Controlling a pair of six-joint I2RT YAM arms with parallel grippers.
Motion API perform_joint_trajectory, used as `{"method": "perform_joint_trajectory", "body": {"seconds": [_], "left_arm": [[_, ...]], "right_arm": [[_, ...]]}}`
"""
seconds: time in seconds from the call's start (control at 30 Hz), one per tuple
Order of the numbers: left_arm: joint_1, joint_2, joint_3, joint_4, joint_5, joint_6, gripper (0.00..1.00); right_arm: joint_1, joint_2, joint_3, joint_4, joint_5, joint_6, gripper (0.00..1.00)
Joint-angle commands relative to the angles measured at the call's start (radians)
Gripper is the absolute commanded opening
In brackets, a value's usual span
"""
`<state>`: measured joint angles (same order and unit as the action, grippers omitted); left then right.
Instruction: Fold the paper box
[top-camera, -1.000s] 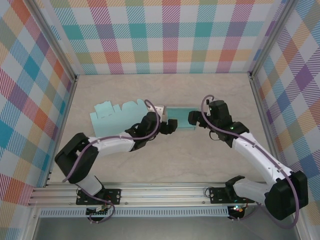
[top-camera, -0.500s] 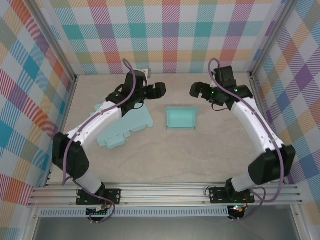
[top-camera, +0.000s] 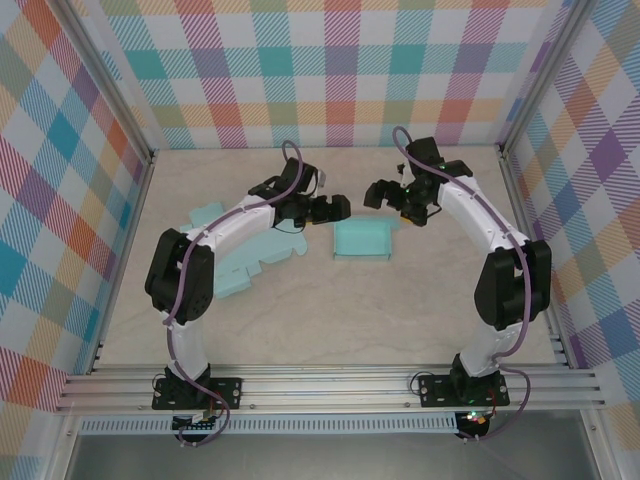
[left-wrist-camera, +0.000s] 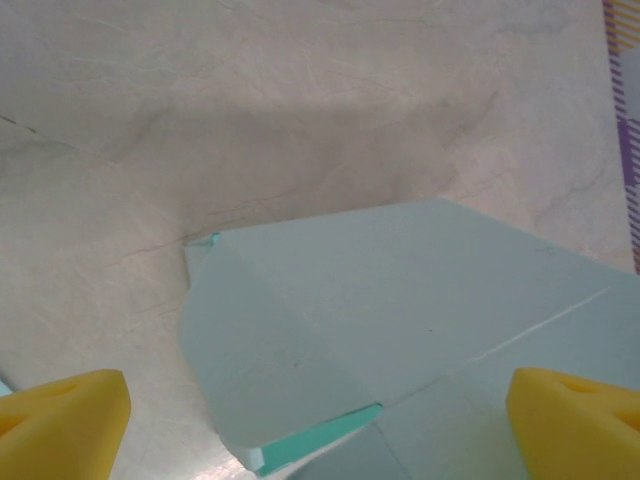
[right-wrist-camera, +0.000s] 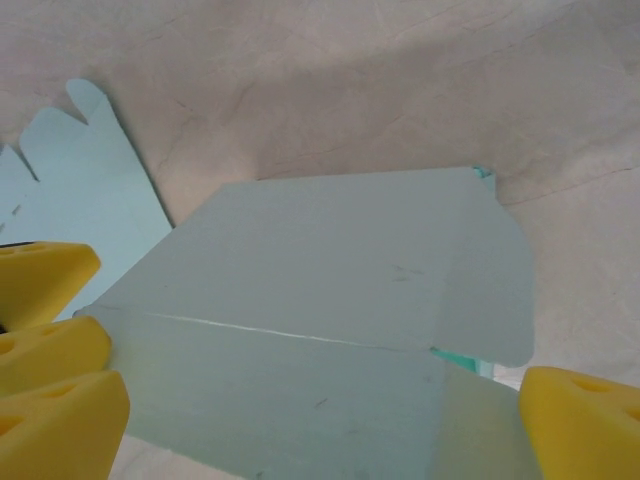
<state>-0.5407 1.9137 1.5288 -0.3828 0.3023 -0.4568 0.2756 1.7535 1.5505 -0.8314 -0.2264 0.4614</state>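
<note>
Next, I come from the box's side and pinch the panel's rounded side flap, because that flap sticks out while my open left gripper hovers above the box's panel.
The paper box, pale teal and partly folded, rests on the table's middle with a rounded side flap out on each side. In the left wrist view its panel lies below my left gripper, whose yellow fingertips stand wide apart. My left gripper hovers at the box's far left corner. My right gripper hovers over the far edge, facing it. The right gripper is open above the box panel. Neither holds anything.
A flat teal cut-out sheet lies left of the box under the left arm, and its tabbed edge appears in the right wrist view. Checked walls close the table on three sides. A metal rail runs along the near edge.
Both arms swung in from the back toward the box and now face each other over its far edge. The left jaws opened wider. The box has not moved in the last half second.
</note>
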Motion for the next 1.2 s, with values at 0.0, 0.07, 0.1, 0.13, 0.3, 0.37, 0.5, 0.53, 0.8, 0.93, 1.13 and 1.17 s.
{"method": "perform_joint_trajectory", "body": {"seconds": [0.0, 0.07, 0.1, 0.13, 0.3, 0.37, 0.5, 0.53, 0.8, 0.93, 1.13, 1.17], "left_arm": [[0.001, 0.004, -0.003, 0.036, 0.078, -0.041, 0.96], [0.001, 0.003, -0.011, 0.048, 0.091, -0.049, 0.95], [0.001, 0.001, -0.016, 0.050, 0.094, -0.051, 0.95], [0.001, -0.001, -0.018, 0.048, 0.097, -0.051, 0.95], [0.001, -0.013, -0.026, 0.048, 0.100, -0.045, 0.97], [0.002, -0.031, -0.042, 0.067, 0.078, -0.038, 0.97], [0.021, -0.120, -0.101, 0.096, -0.045, 0.013, 0.94], [0.027, -0.149, -0.124, 0.123, -0.075, 0.025, 0.93], [0.044, -0.392, -0.447, 0.371, -0.166, 0.266, 0.76], [0.042, -0.460, -0.605, 0.516, -0.113, 0.423, 0.75], [0.024, -0.381, -0.663, 0.656, -0.061, 0.575, 0.77], [0.019, -0.354, -0.655, 0.671, -0.050, 0.589, 0.77]], "right_arm": [[-0.013, 0.016, -0.030, 0.015, -0.085, 0.019, 1.00], [-0.019, 0.019, -0.047, 0.028, -0.114, 0.025, 1.00], [-0.023, 0.019, -0.057, 0.036, -0.132, 0.029, 1.00], [-0.028, 0.018, -0.064, 0.043, -0.146, 0.034, 1.00], [-0.057, 0.005, -0.088, 0.069, -0.195, 0.039, 1.00], [-0.075, -0.007, -0.092, 0.078, -0.210, 0.035, 1.00], [-0.124, -0.069, -0.094, 0.075, -0.218, 0.014, 1.00], [-0.137, -0.088, -0.099, 0.074, -0.210, 0.011, 1.00], [-0.185, -0.290, -0.323, 0.169, -0.095, -0.030, 0.77], [-0.181, -0.382, -0.486, 0.281, -0.067, -0.060, 0.68], [-0.116, -0.494, -0.692, 0.471, 0.020, -0.134, 0.66], [-0.107, -0.500, -0.711, 0.496, 0.031, -0.145, 0.67]]}}
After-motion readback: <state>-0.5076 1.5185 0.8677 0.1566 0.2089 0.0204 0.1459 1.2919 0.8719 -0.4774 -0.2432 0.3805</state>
